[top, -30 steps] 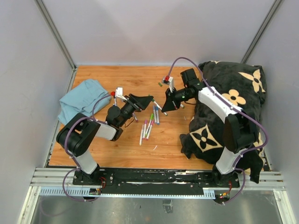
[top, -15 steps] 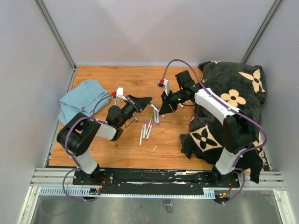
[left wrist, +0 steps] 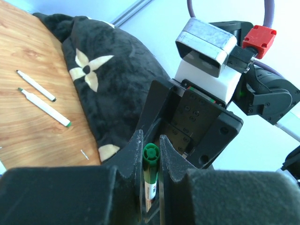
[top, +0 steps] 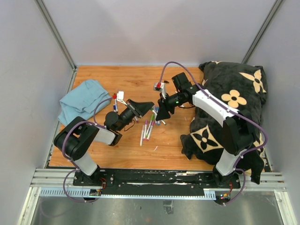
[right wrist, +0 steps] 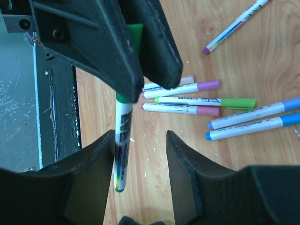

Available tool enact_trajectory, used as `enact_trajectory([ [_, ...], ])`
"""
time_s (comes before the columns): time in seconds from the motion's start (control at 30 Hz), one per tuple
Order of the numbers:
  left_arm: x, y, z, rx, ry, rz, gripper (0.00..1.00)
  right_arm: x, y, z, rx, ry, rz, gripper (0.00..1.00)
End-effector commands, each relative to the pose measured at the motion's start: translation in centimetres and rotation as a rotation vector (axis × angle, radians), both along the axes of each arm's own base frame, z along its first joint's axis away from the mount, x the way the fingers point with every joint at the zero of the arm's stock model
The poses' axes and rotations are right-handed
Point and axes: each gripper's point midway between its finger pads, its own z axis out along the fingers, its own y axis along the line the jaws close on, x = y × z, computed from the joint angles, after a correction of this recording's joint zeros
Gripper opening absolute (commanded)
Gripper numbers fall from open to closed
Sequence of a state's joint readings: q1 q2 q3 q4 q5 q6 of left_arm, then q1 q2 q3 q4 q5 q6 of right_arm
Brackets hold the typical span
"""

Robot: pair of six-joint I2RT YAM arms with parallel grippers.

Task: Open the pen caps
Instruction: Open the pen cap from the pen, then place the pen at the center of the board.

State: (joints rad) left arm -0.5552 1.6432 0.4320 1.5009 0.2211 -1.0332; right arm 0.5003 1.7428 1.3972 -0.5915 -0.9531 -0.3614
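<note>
The pen's white body hangs beside my right gripper's open fingers, so I should shut them on the pen's loose end before I pull the green cap off.
My left gripper is shut on a white pen, whose dark green cap pokes out between the fingers. In the right wrist view that pen hangs from the left gripper's black fingers, its free end beside my right gripper's left finger. My right gripper is open around it, jaws well apart. From above, the left gripper and right gripper meet tip to tip over the table's middle. Capped pens lie below them: a light green cap, a pink cap and a purple cap.
More pens lie scattered on the wooden table. Two slim pens rest near a black flower-print blanket at the right. A folded blue cloth sits at the left, and grey walls enclose the table.
The left gripper kept holding the green-capped pen. The right arm swung left toward it, and its jaws went from shut to open.
</note>
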Motion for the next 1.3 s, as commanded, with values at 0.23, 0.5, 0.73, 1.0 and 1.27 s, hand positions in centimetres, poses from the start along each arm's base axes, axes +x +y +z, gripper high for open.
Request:
enact_trajectory([
  [0.23, -0.5, 0.8, 3.0, -0.032, -0.137, 0.05, 0.0, -2.1, 1.6, 0.3, 0.004, 0.01, 0.065, 0.07],
  [0.5, 5.9, 9.8, 8.1, -0.143, -0.206, 0.325, 0.0, -2.8, 1.8, -0.8, 0.005, 0.076, 0.097, 0.01],
  [0.73, 7.3, 13.7, 10.9, -0.123, -0.245, 0.414, 0.0, -0.8, 0.8, -2.7, -0.099, 0.039, 0.009, 0.01],
  [1.0, 4.9, 12.2, 5.2, 0.034, -0.117, 0.315, 0.0, 9.1, -7.8, -9.2, -0.574, -0.191, -0.416, 0.03],
  [1.27, 1.1, 11.2, 2.9, 0.12, -0.116, 0.214, 0.0, 13.7, -12.3, -12.3, -0.761, -0.219, -0.576, 0.04],
])
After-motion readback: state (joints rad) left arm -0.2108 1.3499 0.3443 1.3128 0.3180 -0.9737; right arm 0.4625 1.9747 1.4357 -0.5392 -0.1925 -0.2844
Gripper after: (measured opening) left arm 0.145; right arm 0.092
